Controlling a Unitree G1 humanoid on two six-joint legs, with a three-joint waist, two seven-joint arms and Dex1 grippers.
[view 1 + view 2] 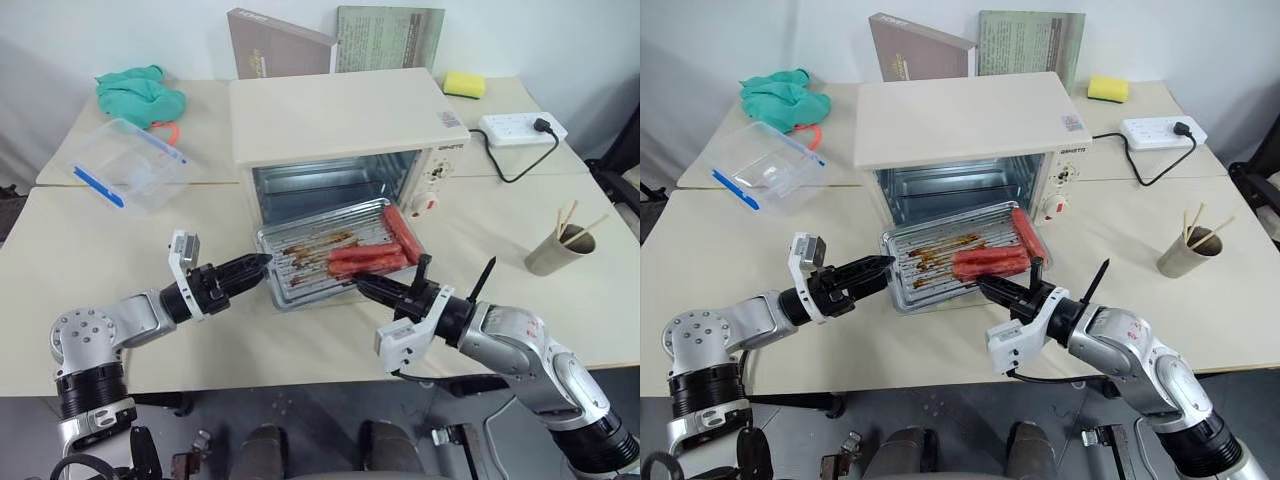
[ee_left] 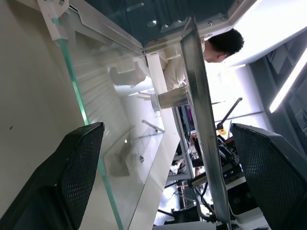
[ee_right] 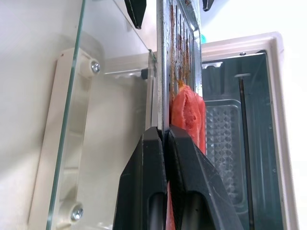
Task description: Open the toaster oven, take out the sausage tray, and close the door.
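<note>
My left gripper will carry the tray alone, and the sausages (image 1: 366,259) will come along on it because they lie inside the tray's raised rim.
The cream-white toaster oven (image 1: 340,120) stands in the middle of the table with its cavity open. Its glass door (image 3: 115,91) lies folded down flat in front. The metal sausage tray (image 1: 300,265) is drawn out over the door and carries red sausages (image 1: 372,258) on its right half. My right gripper (image 1: 358,284) is shut on the tray's front rim, with the fingers (image 3: 153,158) pinching the thin metal edge beside a sausage. My left gripper (image 1: 262,262) is open at the tray's left corner, and the tray's rim (image 2: 201,120) runs between its wide-spread fingers (image 2: 72,167).
A clear plastic container with a blue strip (image 1: 130,165) and a green cloth (image 1: 140,95) lie at the back left. A yellow sponge (image 1: 464,84) and a power strip (image 1: 522,128) sit at the back right. A paper cup with sticks (image 1: 555,250) stands on the right.
</note>
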